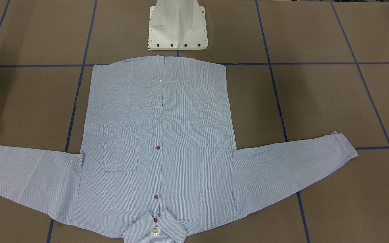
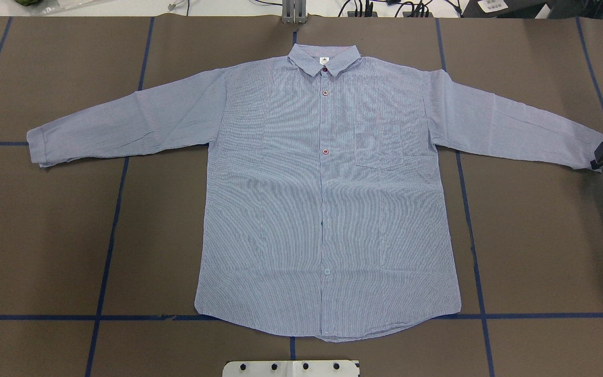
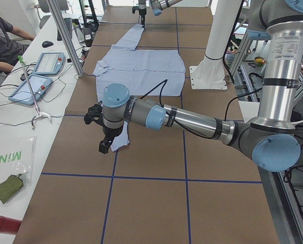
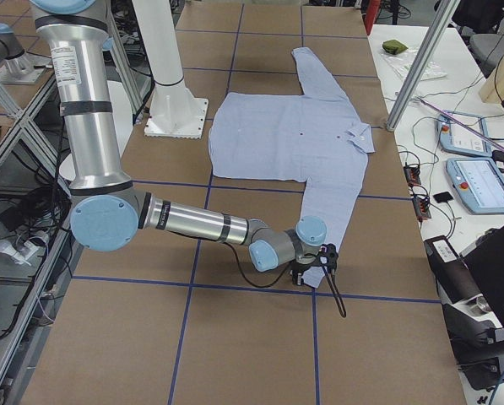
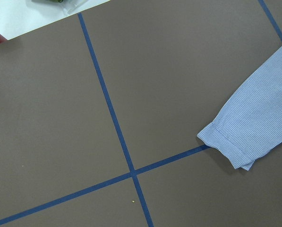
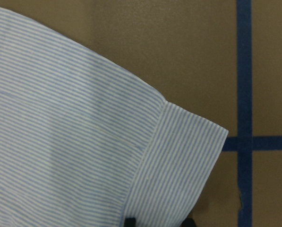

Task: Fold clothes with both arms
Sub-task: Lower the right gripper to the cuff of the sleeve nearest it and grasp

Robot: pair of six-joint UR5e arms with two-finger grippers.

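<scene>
I expect a button hidden underneath, because the cuff's upper side point(image 6: 176, 163) is plain. The button should show up when I fold the sleeve point(image 1: 29, 180) over the shirt.
The light blue-and-white striped shirt point(image 2: 327, 199) lies flat and buttoned on the brown table, collar point(image 2: 324, 57) away from the robot, both sleeves spread out. My right gripper point(image 2: 601, 157) sits at the right sleeve's cuff point(image 6: 183, 161). In the right wrist view its two black fingertips point(image 6: 130, 221) stand apart on either side of the cuff's edge, open. My left gripper point(image 3: 104, 146) shows only in the exterior left view, hovering beside the left cuff point(image 5: 230, 146). I cannot tell whether it is open or shut.
The white pedestal base point(image 1: 177, 27) stands just past the shirt's hem. Blue tape lines point(image 5: 112, 118) grid the table. An operators' bench with tablets point(image 3: 39, 66), cables and an aluminium post point(image 3: 65, 35) runs along the table's long side, past the shirt's collar, and a person point(image 3: 4, 40) sits there.
</scene>
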